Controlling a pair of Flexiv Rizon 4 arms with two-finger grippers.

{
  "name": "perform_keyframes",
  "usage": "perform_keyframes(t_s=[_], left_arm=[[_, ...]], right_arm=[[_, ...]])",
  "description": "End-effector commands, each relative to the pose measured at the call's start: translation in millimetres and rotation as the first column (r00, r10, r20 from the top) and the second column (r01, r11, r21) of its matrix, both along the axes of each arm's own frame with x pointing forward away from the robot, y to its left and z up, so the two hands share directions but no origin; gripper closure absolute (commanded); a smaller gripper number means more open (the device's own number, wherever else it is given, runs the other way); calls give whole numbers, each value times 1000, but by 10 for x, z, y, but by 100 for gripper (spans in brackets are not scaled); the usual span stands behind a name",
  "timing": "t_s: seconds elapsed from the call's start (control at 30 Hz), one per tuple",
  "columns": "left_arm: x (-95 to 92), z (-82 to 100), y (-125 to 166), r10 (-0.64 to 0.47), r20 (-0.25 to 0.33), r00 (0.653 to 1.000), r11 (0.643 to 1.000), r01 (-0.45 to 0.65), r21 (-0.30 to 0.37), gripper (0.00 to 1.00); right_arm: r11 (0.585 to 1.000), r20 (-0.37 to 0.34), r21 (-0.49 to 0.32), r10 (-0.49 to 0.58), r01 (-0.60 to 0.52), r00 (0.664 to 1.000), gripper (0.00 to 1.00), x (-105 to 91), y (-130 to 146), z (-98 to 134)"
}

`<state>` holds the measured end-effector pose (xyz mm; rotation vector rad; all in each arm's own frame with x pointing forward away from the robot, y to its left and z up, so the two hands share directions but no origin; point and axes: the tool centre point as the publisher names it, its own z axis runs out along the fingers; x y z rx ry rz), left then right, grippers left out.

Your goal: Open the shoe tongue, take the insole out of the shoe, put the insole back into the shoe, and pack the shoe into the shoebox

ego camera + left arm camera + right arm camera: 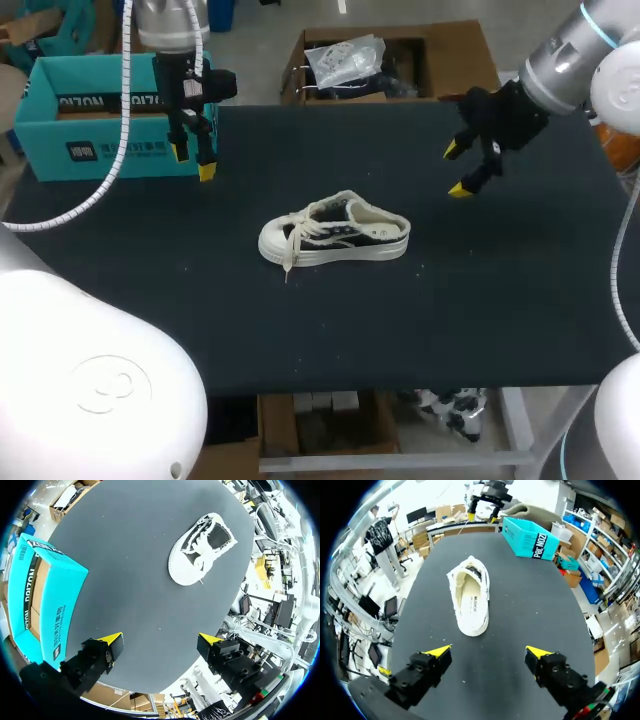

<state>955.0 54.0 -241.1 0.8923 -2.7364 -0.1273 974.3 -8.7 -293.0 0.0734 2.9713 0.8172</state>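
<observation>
My gripper is going to open the shoe tongue (321,207), which will fold up and stay standing because the white laces (301,231) lie loose over the shoe's front.
A white and black canvas shoe (335,234) with loose white laces lies on its sole mid-table, toe pointing left. It also shows ahead of the left fingers (202,550) and ahead of the right fingers (469,599), where the pale insole sits inside it. The teal shoebox (112,120) stands open at the table's far left; it is beside my left gripper (47,600) and far beyond the shoe in the right wrist view (530,537). My left gripper (192,160) hangs open above the table by the box. My right gripper (458,168) hovers open, right of the shoe.
The dark table top (330,330) spreads around the shoe. A brown cardboard box (390,60) with plastic bags sits just past the table's far edge.
</observation>
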Motion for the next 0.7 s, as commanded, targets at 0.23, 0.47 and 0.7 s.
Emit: perform_keyframes(t_s=[0.23, 0.47, 0.7], left_arm=[[28, 47, -86, 49, -20, 999, 999, -49, 2, 0], [35, -62, -572, 370, -123, 921, 928, -373, 1, 0], [-54, -108, -886, 576, -45, 816, 817, -573, 62, 0]], right_arm=[[1000, 7, 0, -5, 5, 1000, 0, -29, -6, 3], [998, -9, 51, -44, 45, 999, 0, -155, 160, -270], [987, 2, 154, -54, 53, 999, 0, -238, 420, -570]])
